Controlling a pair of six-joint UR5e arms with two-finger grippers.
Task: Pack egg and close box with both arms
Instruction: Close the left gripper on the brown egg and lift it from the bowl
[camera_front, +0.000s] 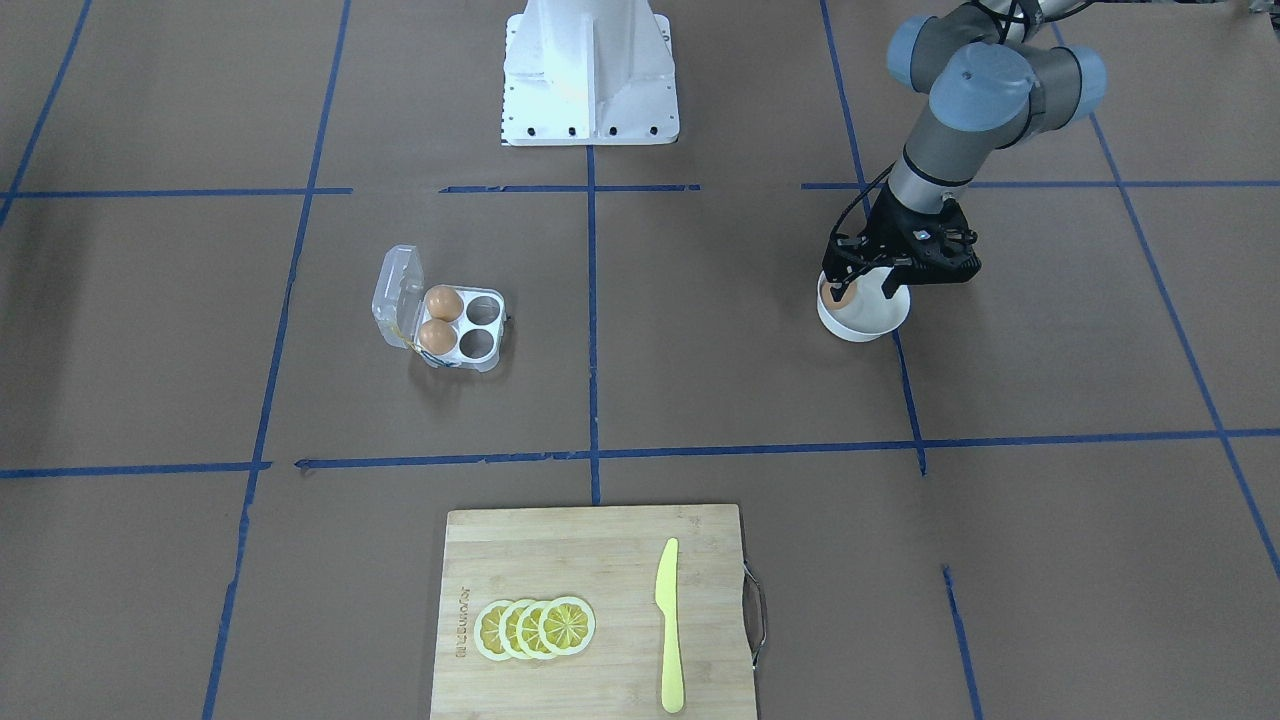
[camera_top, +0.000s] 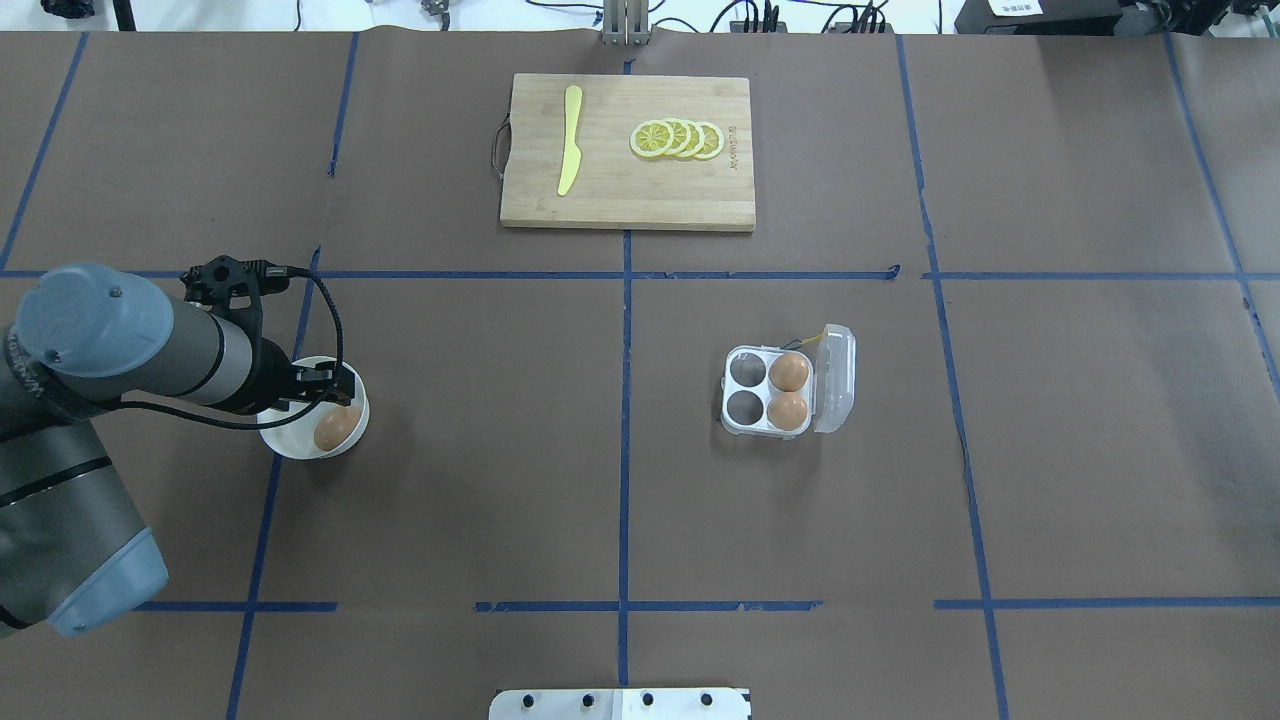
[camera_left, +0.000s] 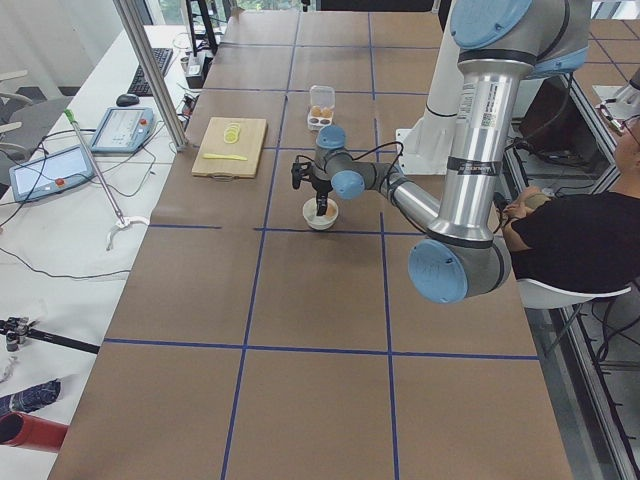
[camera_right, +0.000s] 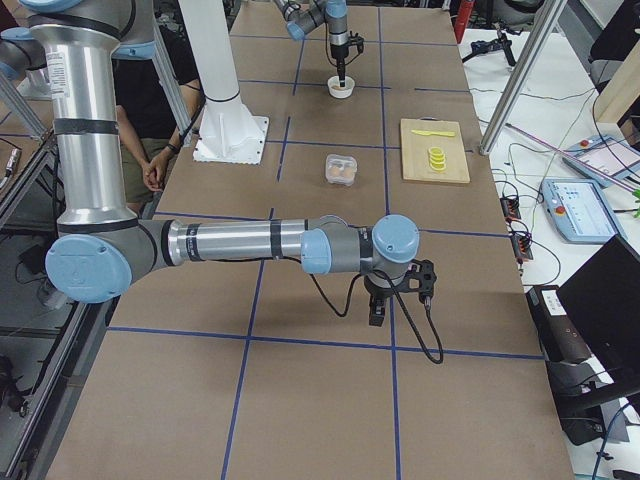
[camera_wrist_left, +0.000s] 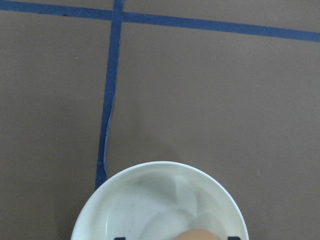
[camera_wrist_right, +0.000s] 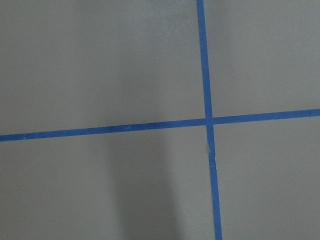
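I see plain white inside (camera_front: 876, 308) next to the orange-brown egg (camera_front: 840, 294), so the bowl should be empty when I lift the egg out.
An orange-brown egg (camera_front: 843, 296) lies in a round white bowl (camera_front: 868, 326), also seen from overhead (camera_top: 336, 428) and at the bottom edge of the left wrist view (camera_wrist_left: 200, 235). My left gripper (camera_front: 858, 290) is open and points down just above the bowl (camera_top: 285, 440), with its fingers not yet around the egg. The clear egg box (camera_front: 497, 335) stands apart with its lid (camera_front: 397, 295) open. It holds two eggs (camera_front: 444, 302) and has two empty cells. My right gripper (camera_right: 378, 310) hangs high over bare table far from the box. It is open.
A wooden cutting board (camera_front: 600, 560) with lemon slices (camera_front: 535, 628) and a yellow knife (camera_front: 668, 625) lies at the table's far edge from the robot. The white robot base (camera_front: 590, 70) stands at the near edge. A seated person (camera_left: 570, 230) is beside the table.
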